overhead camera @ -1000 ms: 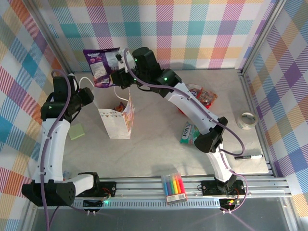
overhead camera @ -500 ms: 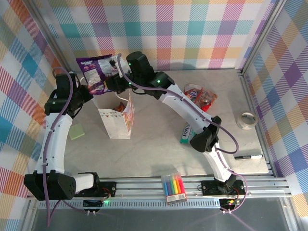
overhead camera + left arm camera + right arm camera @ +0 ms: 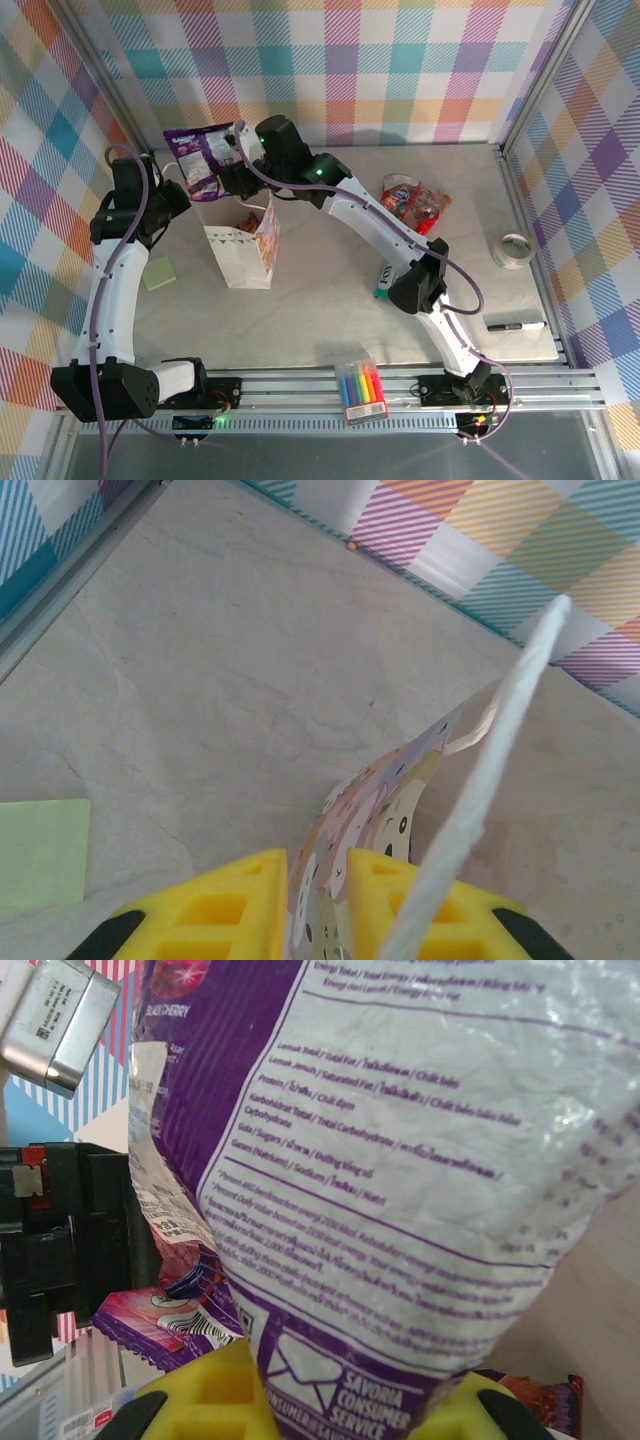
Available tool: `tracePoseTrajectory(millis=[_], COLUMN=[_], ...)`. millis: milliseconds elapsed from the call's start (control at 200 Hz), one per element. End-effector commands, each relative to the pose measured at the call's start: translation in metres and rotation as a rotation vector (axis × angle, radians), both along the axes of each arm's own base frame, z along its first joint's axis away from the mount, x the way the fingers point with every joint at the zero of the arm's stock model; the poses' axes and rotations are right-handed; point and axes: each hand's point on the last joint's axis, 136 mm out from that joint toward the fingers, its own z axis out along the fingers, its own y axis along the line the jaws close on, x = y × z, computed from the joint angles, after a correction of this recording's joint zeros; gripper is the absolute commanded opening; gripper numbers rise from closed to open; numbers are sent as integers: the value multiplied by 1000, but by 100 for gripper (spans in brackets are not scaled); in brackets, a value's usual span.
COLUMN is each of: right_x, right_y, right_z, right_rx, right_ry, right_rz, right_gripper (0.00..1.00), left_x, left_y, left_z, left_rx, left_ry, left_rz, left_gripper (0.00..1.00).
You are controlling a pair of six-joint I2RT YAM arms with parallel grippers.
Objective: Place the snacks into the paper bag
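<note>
The purple snack packet (image 3: pixel 198 160) hangs past the paper bag's rim by my left gripper, so next my right gripper pulls the packet back over the bag's opening (image 3: pixel 236 215) before lowering it.
A purple snack packet (image 3: pixel 199 160) hangs over the back left of the table, just behind the paper bag (image 3: pixel 243 258). My right gripper (image 3: pixel 228 178) is shut on its bottom seam. In the right wrist view the packet (image 3: pixel 400 1150) rises between the yellow fingers (image 3: pixel 205 1400). The printed paper bag stands upright with something orange showing in its mouth. My left gripper (image 3: pixel 318 865) is shut on the bag's rim (image 3: pixel 385 800), beside the white cord handle (image 3: pixel 500 750). A red snack packet (image 3: pixel 415 200) lies at the right. A teal-and-white one (image 3: pixel 384 278) is partly under the right arm.
A pack of coloured markers (image 3: pixel 360 390) sits on the front rail. A tape roll (image 3: pixel 515 250) and a black pen (image 3: pixel 515 325) lie at the right. A green sticky note (image 3: pixel 160 272) lies left of the bag. Checked walls close in the back and sides.
The right arm has carried the purple packet left and a little nearer, closer to the bag's mouth. The left arm has shifted slightly at the bag's left rim.
</note>
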Motion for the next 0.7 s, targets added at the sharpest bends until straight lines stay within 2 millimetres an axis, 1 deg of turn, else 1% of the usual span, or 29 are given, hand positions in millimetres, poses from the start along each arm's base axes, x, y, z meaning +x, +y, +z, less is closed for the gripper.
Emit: tracePoseTrajectory(millis=[0, 70, 185, 310, 410, 525, 695], right_x=[-3, -7, -14, -20, -33, -45, -61], right_y=[-1, 0, 0, -8, -15, -21, -22], right_z=[41, 44, 58, 79, 97, 103, 113], right_rx=[81, 97, 133, 167, 185, 177, 185], right_ry=[-78, -62, -54, -53, -58, -60, -68], right_rz=[-5, 9, 23, 1, 16, 18, 45], right_gripper=[9, 9, 9, 8, 8, 8, 9], left_x=[-1, -1, -2, -4, -4, -5, -6], left_y=[2, 1, 1, 3, 3, 0, -1], left_z=[0, -2, -5, -3, -2, -3, -2], left_rx=[-20, -24, -22, -19, -21, -31, -40], left_ry=[-7, -4, 5, 3, -3, -1, -13], left_rz=[6, 1, 4, 10, 10, 2, -2], left_gripper=[22, 22, 22, 21, 21, 20, 20])
